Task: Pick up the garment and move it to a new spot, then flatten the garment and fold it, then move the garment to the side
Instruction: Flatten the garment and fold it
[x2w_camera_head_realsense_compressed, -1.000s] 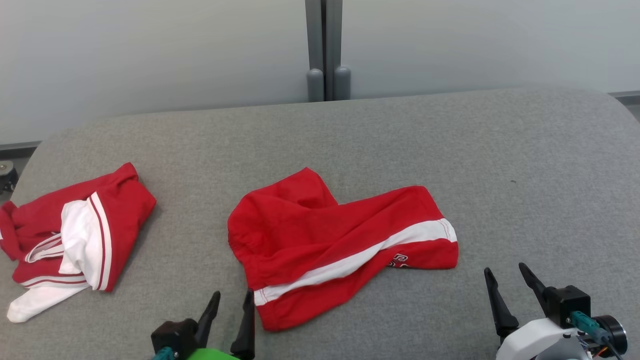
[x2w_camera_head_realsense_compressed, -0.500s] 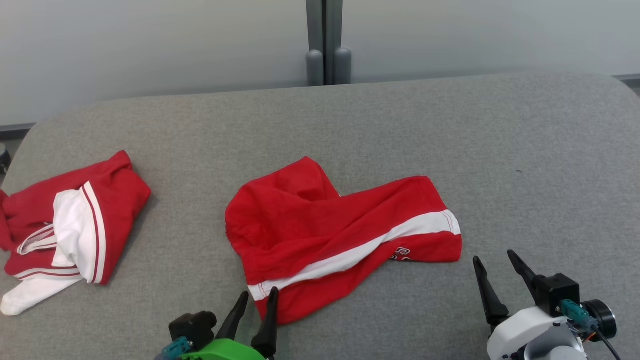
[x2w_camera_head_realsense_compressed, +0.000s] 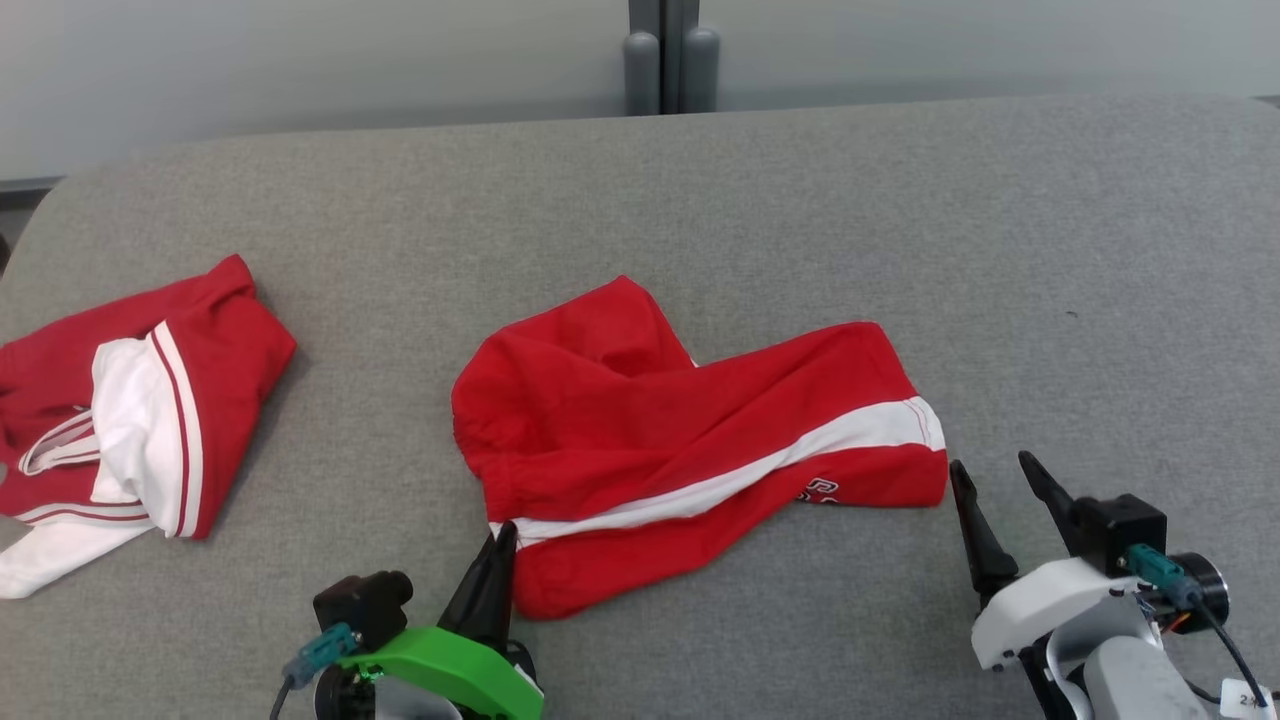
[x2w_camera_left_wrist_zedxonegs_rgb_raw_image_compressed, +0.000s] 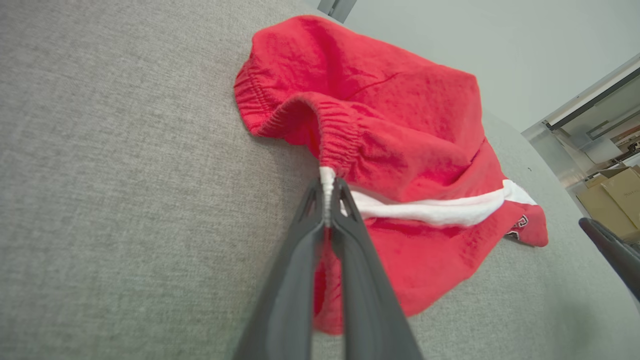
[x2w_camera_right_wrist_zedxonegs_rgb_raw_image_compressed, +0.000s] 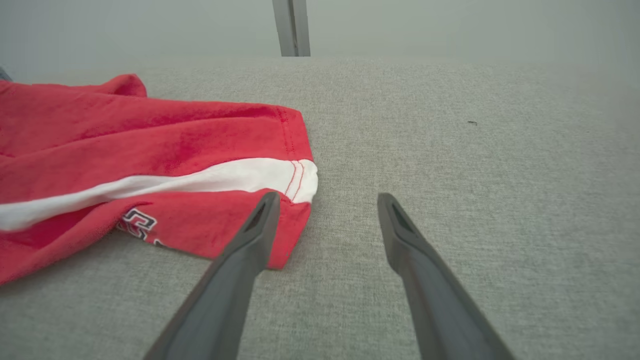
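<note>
The lettering (x2w_camera_head_realsense_compressed: 819, 488) is partly tucked in under the red fold, so the garment (x2w_camera_head_realsense_compressed: 696, 444) will hang open and show more letters when the robot lifts the garment's corners.
The garment (x2w_camera_head_realsense_compressed: 650, 430) lies crumpled in the middle of the grey table (x2w_camera_head_realsense_compressed: 800, 200). It is red, with a white stripe and small dark white-outlined lettering (x2w_camera_head_realsense_compressed: 818, 490) near its right corner. My left gripper (x2w_camera_head_realsense_compressed: 500, 538) is shut on the near left edge, pinching the end of the white stripe by the gathered elastic hem (x2w_camera_left_wrist_zedxonegs_rgb_raw_image_compressed: 327, 187). The garment (x2w_camera_left_wrist_zedxonegs_rgb_raw_image_compressed: 400, 150) rests on the table beyond the pinch. My right gripper (x2w_camera_head_realsense_compressed: 990, 468) stands open just off the garment's right corner. In the right wrist view its left finger crosses the corner of the garment (x2w_camera_right_wrist_zedxonegs_rgb_raw_image_compressed: 150, 135).
A second red-and-white cloth bundle (x2w_camera_head_realsense_compressed: 150, 400) lies at the table's left edge. Two grey posts (x2w_camera_head_realsense_compressed: 670, 60) stand behind the far edge against a pale wall. Cardboard boxes (x2w_camera_left_wrist_zedxonegs_rgb_raw_image_compressed: 615, 195) sit beyond the table in the left wrist view.
The head camera has tilted down, shifting the scene up. My left gripper has moved forward to the garment's near edge and shut on it. The right gripper has come closer to the right corner, still open.
</note>
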